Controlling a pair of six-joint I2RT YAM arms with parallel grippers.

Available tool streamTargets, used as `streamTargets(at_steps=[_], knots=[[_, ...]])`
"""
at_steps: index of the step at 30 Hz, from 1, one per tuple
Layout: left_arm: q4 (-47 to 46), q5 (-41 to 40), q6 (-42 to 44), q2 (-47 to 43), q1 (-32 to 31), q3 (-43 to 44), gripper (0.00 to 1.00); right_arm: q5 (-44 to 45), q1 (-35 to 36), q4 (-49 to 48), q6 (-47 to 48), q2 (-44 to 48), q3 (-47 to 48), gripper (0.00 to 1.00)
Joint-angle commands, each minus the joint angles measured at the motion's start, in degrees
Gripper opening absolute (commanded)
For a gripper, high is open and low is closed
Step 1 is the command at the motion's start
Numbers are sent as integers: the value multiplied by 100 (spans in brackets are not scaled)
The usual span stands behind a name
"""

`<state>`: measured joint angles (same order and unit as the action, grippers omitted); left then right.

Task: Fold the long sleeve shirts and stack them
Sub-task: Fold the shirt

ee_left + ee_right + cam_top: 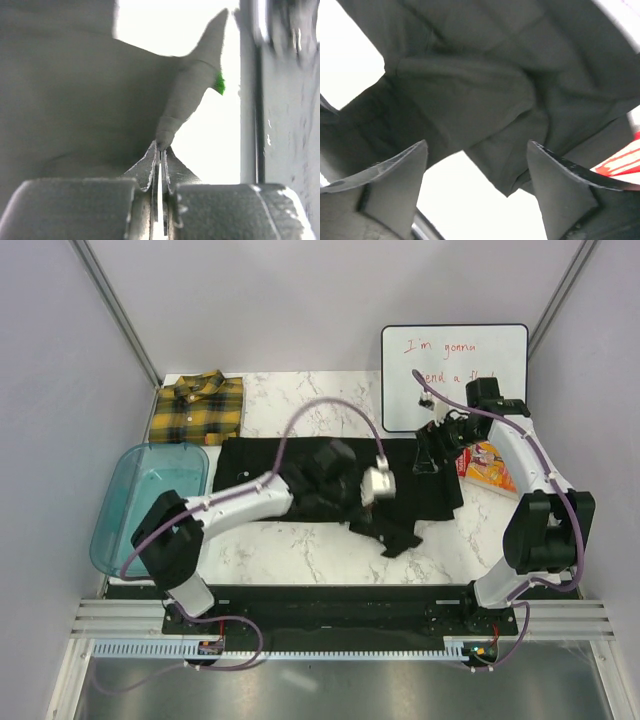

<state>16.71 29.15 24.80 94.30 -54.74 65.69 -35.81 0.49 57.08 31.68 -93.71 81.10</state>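
The black long sleeve shirt is lying with its body folded into a long strip and one sleeve loose, so just that sleeve should come up when the robot pulls at its cuff.
The black long sleeve shirt lies spread across the middle of the table, with a rumpled sleeve trailing toward the front. My left gripper reaches over it from the left. In the left wrist view the left gripper is shut, pinching a thin fold of the black cloth at its tips. My right gripper hovers open over the shirt's right edge. Seen from the right wrist, its fingers stand wide apart, with a corner of the black shirt just beyond them. The yellow plaid shirt lies folded at the back left.
A translucent blue tub sits at the table's left edge. A whiteboard with red writing leans at the back right. An orange packet lies under the right arm.
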Motion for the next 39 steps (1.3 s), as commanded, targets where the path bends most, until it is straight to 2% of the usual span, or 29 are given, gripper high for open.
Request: streamTargets(at_steps=[1,4,5,7,8,9,10,11,13,14,16,22,26,31,39], knots=[[744,1997,-1693,508,1359,1137,2,-373,-23,-783,-161,336,336,93],[808,2280,-2371,1247,1878,1630,8,-400,-23,-1198,-496,266,301,95],[755,2132,-2618,1579,2071,1692,19,-409,-23,-1182,-505,205,371,95],[746,2069,-3101,1915,2283,1903,31,-400,-23,-1155,-584,-6,450,92],[737,1903,-3252,2038,2536,1938,42,-400,-5,-1129,-584,-59,477,90],[711,1823,-3358,2196,2669,1947,45,-418,12,-1094,-558,-112,477,85],[676,1823,-3419,2206,2810,1930,47,-418,30,-1068,-488,-104,442,84],[580,1910,-3403,2198,3063,1895,56,-409,73,-1076,-444,-95,355,84],[378,2234,-3150,1944,3276,1624,59,-400,170,-1067,-191,-42,214,79],[325,2497,-3035,1812,3399,1509,65,-348,327,-1076,-93,-16,65,78],[315,2526,-2649,1408,3435,1149,65,-95,565,-1224,74,37,-85,76],[568,2692,-2297,477,3760,375,67,1014,1830,-1988,847,99,-577,76],[1080,2851,-1874,265,3909,190,68,1532,2375,-2367,1761,-15,-902,85],[1115,2957,-1900,-157,3989,-223,69,1814,2701,-2754,2605,-235,-1070,87],[1300,2754,-1803,-667,4015,-311,70,2043,2869,-2834,3054,-797,-1008,85]])
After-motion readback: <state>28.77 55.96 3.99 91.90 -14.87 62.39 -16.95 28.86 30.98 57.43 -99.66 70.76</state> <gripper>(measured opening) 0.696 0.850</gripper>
